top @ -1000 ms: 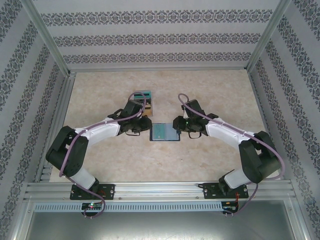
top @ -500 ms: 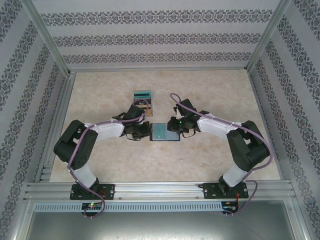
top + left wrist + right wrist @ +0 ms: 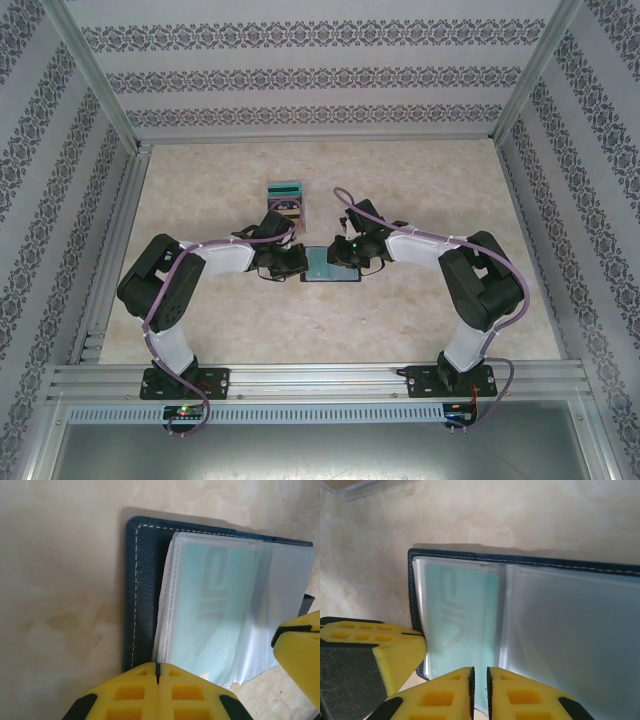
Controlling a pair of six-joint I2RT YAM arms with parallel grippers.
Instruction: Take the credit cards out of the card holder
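My right gripper should move back while my left gripper opens and reaches over the card's near end [image 3: 202, 665], because both grippers are crowding the credit card in its sleeve [image 3: 212, 597].
The navy card holder [image 3: 330, 265] lies open on the table between both grippers. In the left wrist view its navy cover [image 3: 142, 580] holds clear sleeves, and a pale teal credit card [image 3: 210, 605] shows inside the top sleeve. My left gripper [image 3: 157, 666] is shut, with its tips at the holder's near edge where the cover meets the sleeves. In the right wrist view the same credit card [image 3: 462, 615] sits in the left sleeve. My right gripper [image 3: 480, 672] is nearly closed on the card's teal edge. The left gripper's yellow finger [image 3: 395, 647] rests by the holder's corner.
A clear plastic box with cards in it stands just behind the left gripper [image 3: 290, 262]. The right gripper [image 3: 347, 255] covers the holder's right half. Aluminium rails [image 3: 320, 380] and patterned walls frame the table.
Both arms have drawn in toward the card holder. The right gripper has moved left onto the holder's right side, and the left gripper has closed up to its left edge.
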